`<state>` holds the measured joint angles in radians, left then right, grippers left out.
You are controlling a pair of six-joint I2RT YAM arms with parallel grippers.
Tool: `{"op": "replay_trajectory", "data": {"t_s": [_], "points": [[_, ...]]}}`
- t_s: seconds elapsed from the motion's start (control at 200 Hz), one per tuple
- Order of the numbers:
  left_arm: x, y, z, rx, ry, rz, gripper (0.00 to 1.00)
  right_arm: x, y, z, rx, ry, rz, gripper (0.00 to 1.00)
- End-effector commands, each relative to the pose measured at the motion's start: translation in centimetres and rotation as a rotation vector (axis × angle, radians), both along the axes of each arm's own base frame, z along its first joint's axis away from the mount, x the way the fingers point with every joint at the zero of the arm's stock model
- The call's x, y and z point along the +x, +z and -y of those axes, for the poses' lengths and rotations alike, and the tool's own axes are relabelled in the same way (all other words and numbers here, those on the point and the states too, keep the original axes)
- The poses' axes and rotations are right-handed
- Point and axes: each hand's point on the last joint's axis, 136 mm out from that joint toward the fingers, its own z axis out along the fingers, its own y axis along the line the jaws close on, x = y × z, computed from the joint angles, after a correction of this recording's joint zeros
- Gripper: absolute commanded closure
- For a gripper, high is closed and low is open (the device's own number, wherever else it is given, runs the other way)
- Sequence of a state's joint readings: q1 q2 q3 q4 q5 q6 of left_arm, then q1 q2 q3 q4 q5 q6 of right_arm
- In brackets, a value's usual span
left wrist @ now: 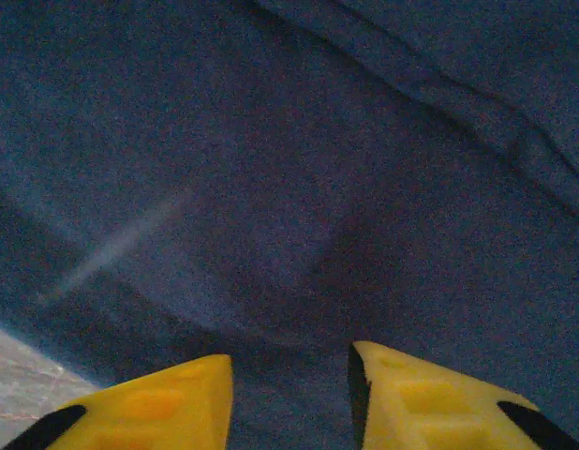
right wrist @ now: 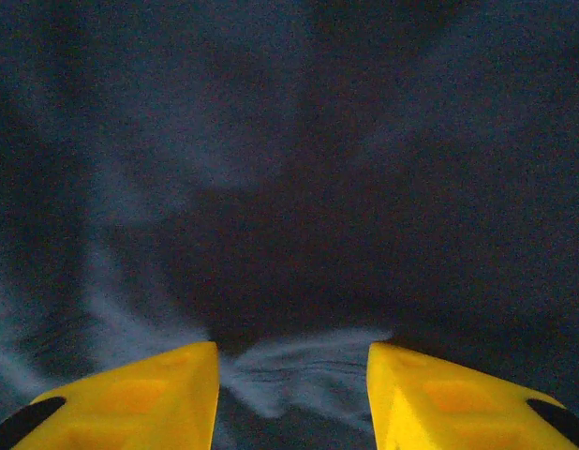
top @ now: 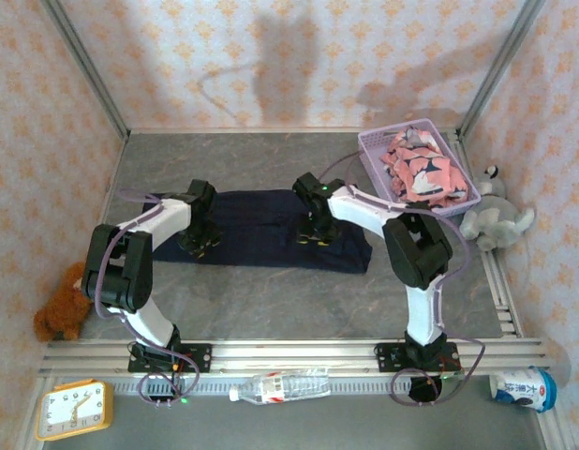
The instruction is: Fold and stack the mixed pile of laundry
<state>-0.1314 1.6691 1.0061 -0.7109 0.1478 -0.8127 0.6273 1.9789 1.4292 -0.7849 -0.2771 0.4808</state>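
My arms have the dark navy cloth point(top: 257, 234) lying crosswise in front of them, so my left gripper and right gripper should swing one end point(top: 165, 247) toward me before they fold the cloth.
The dark navy cloth point(top: 261, 230) lies spread flat across the middle of the table. My left gripper point(top: 200, 246) is down on its left part. In the left wrist view its yellow fingers point(left wrist: 289, 361) stand a little apart with navy cloth point(left wrist: 271, 187) between and beneath them. My right gripper point(top: 313, 236) is down on the cloth's right part. Its fingers point(right wrist: 292, 352) stand apart over a small raised pucker of navy cloth point(right wrist: 289, 141) and do not clamp it. The salmon-pink printed cloth point(top: 423, 167) lies crumpled in the lavender basket point(top: 376, 169) at the back right.
A grey plush toy point(top: 496, 220) lies right of the basket, against the wall. A brown plush toy point(top: 63, 305) sits at the table's left edge. A water bottle point(top: 280, 386), a yellow clock point(top: 74, 408) and a cup point(top: 524, 387) lie in front of the arm bases. Bare table point(left wrist: 18, 384) borders the cloth.
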Motion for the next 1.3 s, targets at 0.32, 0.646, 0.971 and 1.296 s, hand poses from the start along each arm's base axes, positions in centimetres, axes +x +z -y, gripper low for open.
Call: {"op": "replay_trajectory", "data": {"t_s": [0.32, 0.646, 0.971, 1.296], "points": [[-2.3, -3.2, 4.6, -0.081, 0.026, -0.046, 1.00, 8.5, -2.5, 4.8, -0.215, -0.172, 0.136, 0.56], [-3.9, -0.4, 15.0, -0.184, -0.155, -0.013, 1.00, 18.5, 2.9, 1.9, -0.122, -0.102, 0.274, 0.55], [1.4, 6.2, 10.6, 0.045, -0.237, 0.154, 0.86, 14.2, 7.5, 2.2, 0.011, -0.142, 0.279, 0.53], [2.1, 3.9, 2.5, 0.208, -0.189, 0.089, 1.00, 10.8, 2.1, 0.9, 0.122, -0.319, 0.169, 0.59]]}}
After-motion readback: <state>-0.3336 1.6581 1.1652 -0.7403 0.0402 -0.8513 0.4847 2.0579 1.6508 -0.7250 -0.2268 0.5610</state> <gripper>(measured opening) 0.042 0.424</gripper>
